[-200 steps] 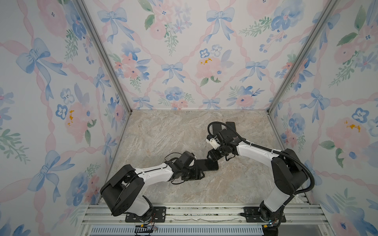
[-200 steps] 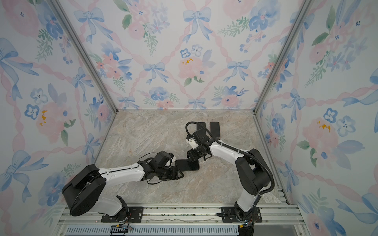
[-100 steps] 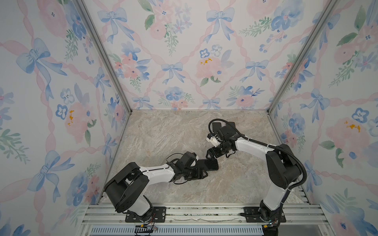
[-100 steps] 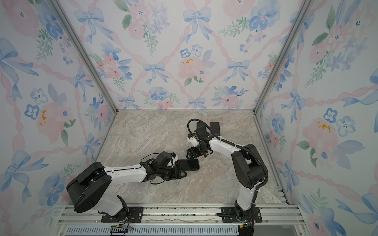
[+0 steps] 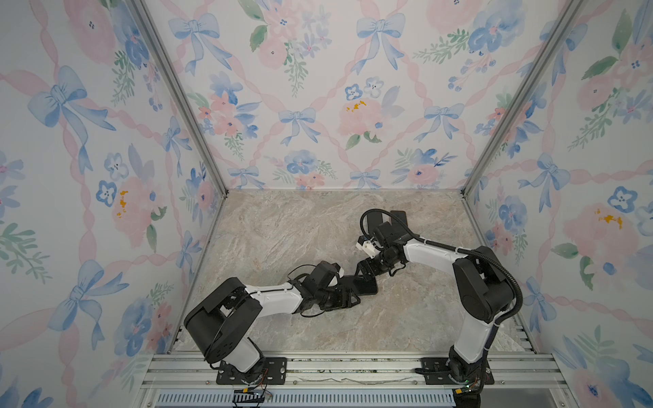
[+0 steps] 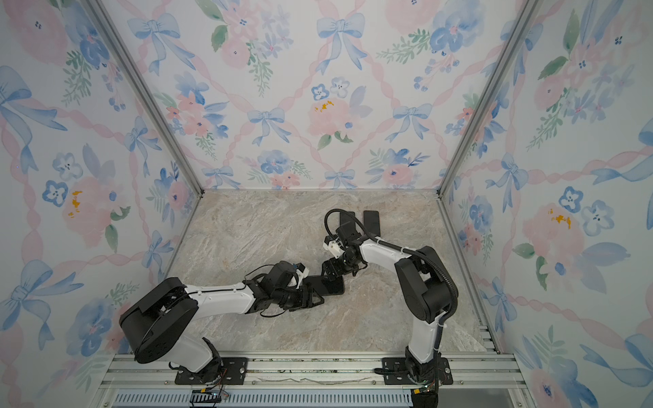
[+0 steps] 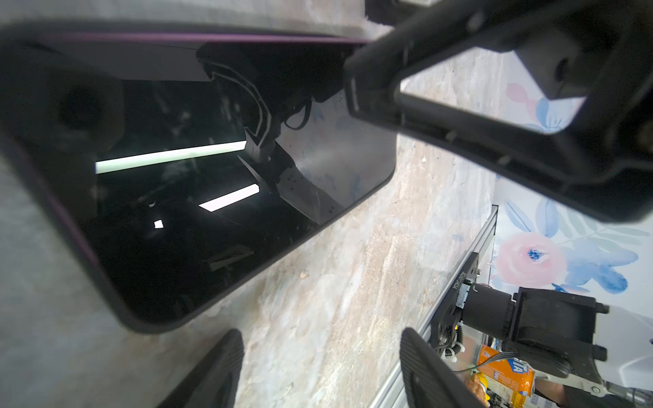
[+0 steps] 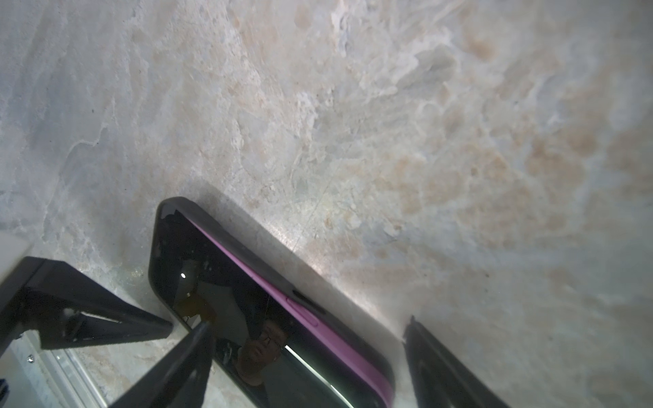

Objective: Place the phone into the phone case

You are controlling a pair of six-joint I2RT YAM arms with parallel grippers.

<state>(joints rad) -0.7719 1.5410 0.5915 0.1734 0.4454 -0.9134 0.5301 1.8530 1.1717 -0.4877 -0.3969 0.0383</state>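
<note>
I can see the phone lying crosswise, its purple edge (image 8: 306, 316) above the case's far rim, so next I swing the phone's end (image 5: 371, 287) round with my right gripper until that purple edge faces it.
The phone (image 8: 219, 282) has a dark glossy screen and a purple side, and it lies inside the black phone case (image 8: 282, 268) on the marble table (image 5: 282, 229). One long purple edge shows above the case rim. In both top views the phone (image 5: 364, 286) (image 6: 330, 285) lies flat between the two grippers. My right gripper (image 8: 307, 367) (image 5: 367, 270) is open and straddles one end, with one finger over the screen and the other beyond the rim. My left gripper (image 7: 321, 367) (image 5: 349, 300) is open beside the phone's (image 7: 212, 176) near long side, over bare table.
Two dark flat rectangles (image 5: 397, 215) (image 6: 344, 219) lie at the back of the table behind the right arm. Floral walls close in three sides. A metal rail (image 5: 335, 364) runs along the front edge.
My right gripper's jaws have opened wider over the phone's end. Both arms have shifted only slightly, and the phone stays in place.
</note>
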